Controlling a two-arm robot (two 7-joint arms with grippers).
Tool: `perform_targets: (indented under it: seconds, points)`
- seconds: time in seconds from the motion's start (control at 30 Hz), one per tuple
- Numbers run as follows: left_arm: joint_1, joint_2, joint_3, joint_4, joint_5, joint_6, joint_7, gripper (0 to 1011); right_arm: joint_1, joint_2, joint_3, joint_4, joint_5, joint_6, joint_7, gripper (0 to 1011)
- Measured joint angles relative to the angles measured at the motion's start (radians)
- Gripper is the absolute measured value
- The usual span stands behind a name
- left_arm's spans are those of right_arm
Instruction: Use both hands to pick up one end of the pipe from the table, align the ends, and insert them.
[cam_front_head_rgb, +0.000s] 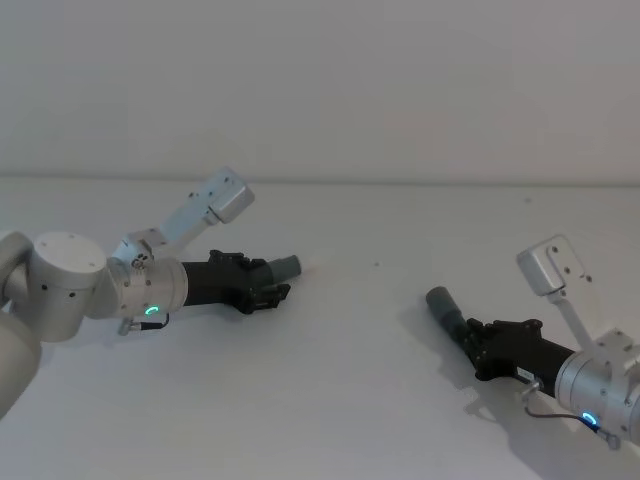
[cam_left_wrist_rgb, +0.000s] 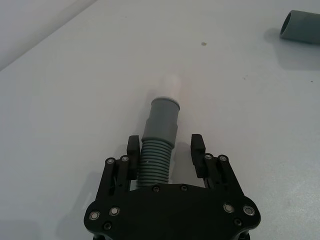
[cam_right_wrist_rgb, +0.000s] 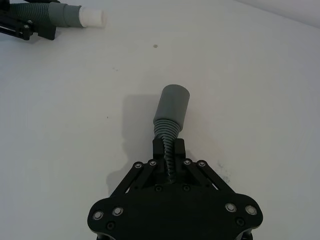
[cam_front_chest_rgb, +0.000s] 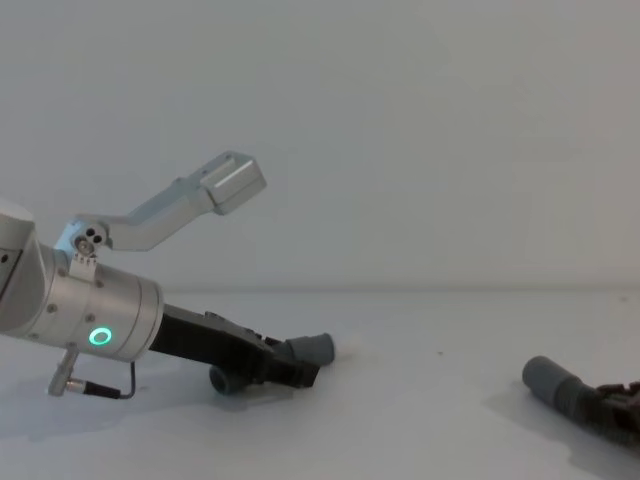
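Observation:
I expect the grey cuff (cam_front_chest_rgb: 313, 349) to point straight ahead and sag only a little when I lift, because my left gripper straddles the ribbed part (cam_left_wrist_rgb: 155, 156) close behind the grey cuff.
Two dark-grey ribbed pieces of the pipe are in view, the left one lying on the white table (cam_front_head_rgb: 350, 390) and the right one held just above it. The left piece (cam_left_wrist_rgb: 156, 160) ends in a grey cuff (cam_left_wrist_rgb: 164, 117) with a white tip (cam_left_wrist_rgb: 172, 85). My left gripper (cam_left_wrist_rgb: 165, 147) straddles its ribbed part, open, with a gap beside one finger. In the head view the left gripper (cam_front_head_rgb: 268, 290) lies low at the left, the cuff (cam_front_head_rgb: 287, 267) poking out ahead of it. My right gripper (cam_right_wrist_rgb: 169, 146) is shut on the ribbed part of the other piece, whose plain grey cuff (cam_right_wrist_rgb: 172, 105) points toward the left. The right gripper (cam_front_head_rgb: 480, 342) sits at the right.
The white table stretches wide between the two pieces, with only small specks (cam_front_head_rgb: 376, 265) on it. A plain pale wall rises behind the table's far edge.

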Motion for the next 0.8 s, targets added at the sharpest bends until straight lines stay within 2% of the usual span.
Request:
perform_targets:
  seconds: [0.8]
  points:
    - [0.000,0.000,0.000,0.000,0.000,0.000,0.000,451,0.000,0.000,0.000,0.000,0.000,0.000,0.000,94]
